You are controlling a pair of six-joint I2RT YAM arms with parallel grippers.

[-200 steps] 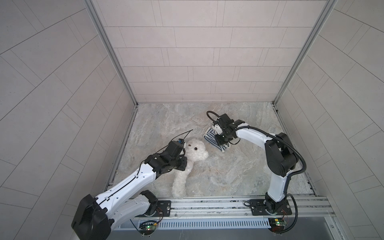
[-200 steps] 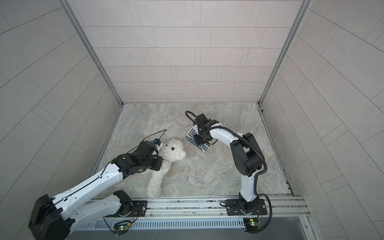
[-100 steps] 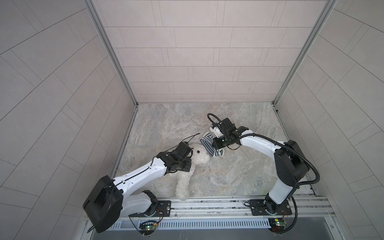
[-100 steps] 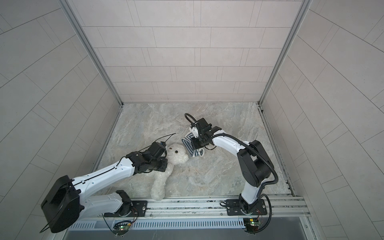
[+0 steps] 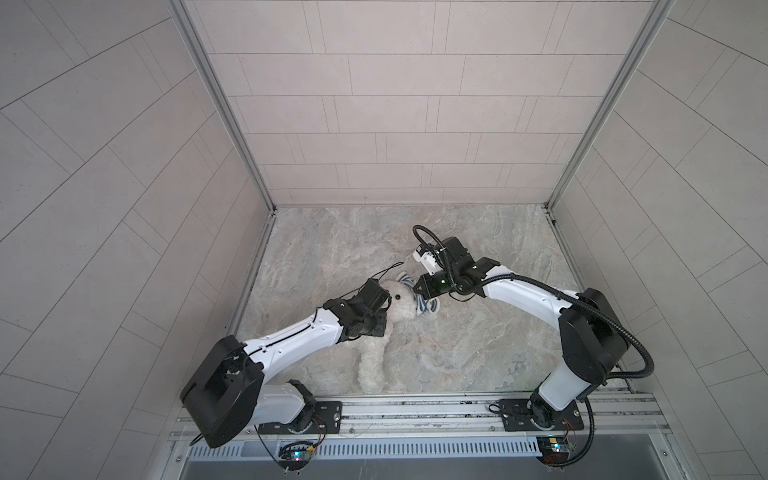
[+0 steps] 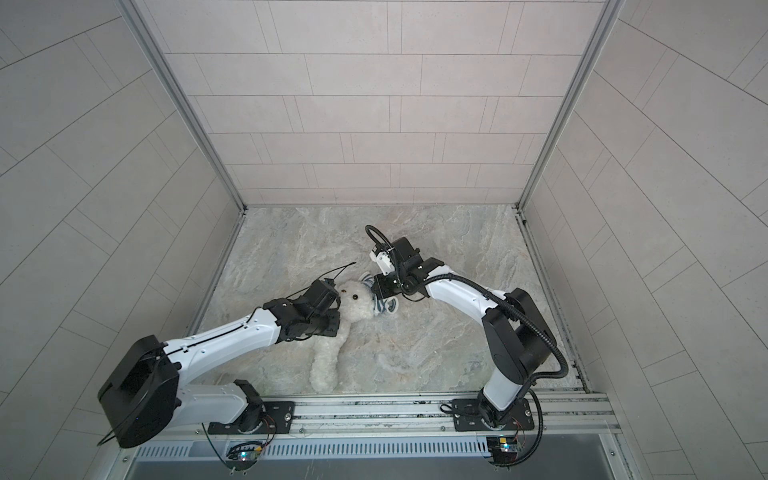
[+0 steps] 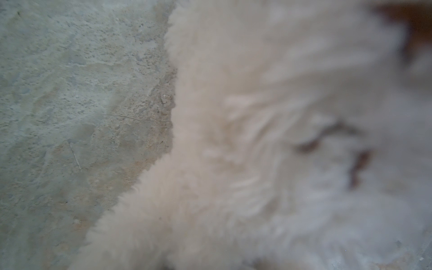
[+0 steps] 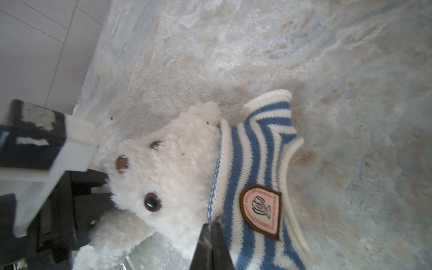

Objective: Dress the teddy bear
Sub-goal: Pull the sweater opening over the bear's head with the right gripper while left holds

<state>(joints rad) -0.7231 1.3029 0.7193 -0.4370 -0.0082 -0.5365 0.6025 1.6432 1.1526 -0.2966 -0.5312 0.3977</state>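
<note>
The robot's left gripper is holding the neck and the shirt's hem (image 8: pixel 218 168) goes around the bear's head, so the right gripper should keep pulling the hem until it is past the eyes (image 8: pixel 152 202).
The white fluffy teddy bear (image 5: pixel 399 299) (image 6: pixel 353 301) lies on its back on the stone floor, head toward the back and legs toward the front rail. My left gripper (image 5: pixel 383 318) (image 6: pixel 337 321) presses into its neck from the left, shut on the fur. The left wrist view is filled with blurred bear fur (image 7: pixel 257 140), which hides the jaws. A blue-and-white striped shirt (image 5: pixel 424 302) (image 8: pixel 257 152) with a badge (image 8: pixel 260 211) lies against the bear's head (image 8: pixel 168 173). My right gripper (image 8: pixel 211 228) (image 5: pixel 419 289) is shut on the shirt's hem.
The marbled floor (image 5: pixel 415 232) is boxed in by tiled walls on the left (image 5: pixel 124 208), at the back (image 5: pixel 407 124) and on the right (image 5: pixel 665 208). A metal rail (image 5: pixel 415 409) with both arm bases runs along the front.
My left arm has dragged the bear a little to the right. My right gripper has carried the shirt left, and it now touches the bear's head.
</note>
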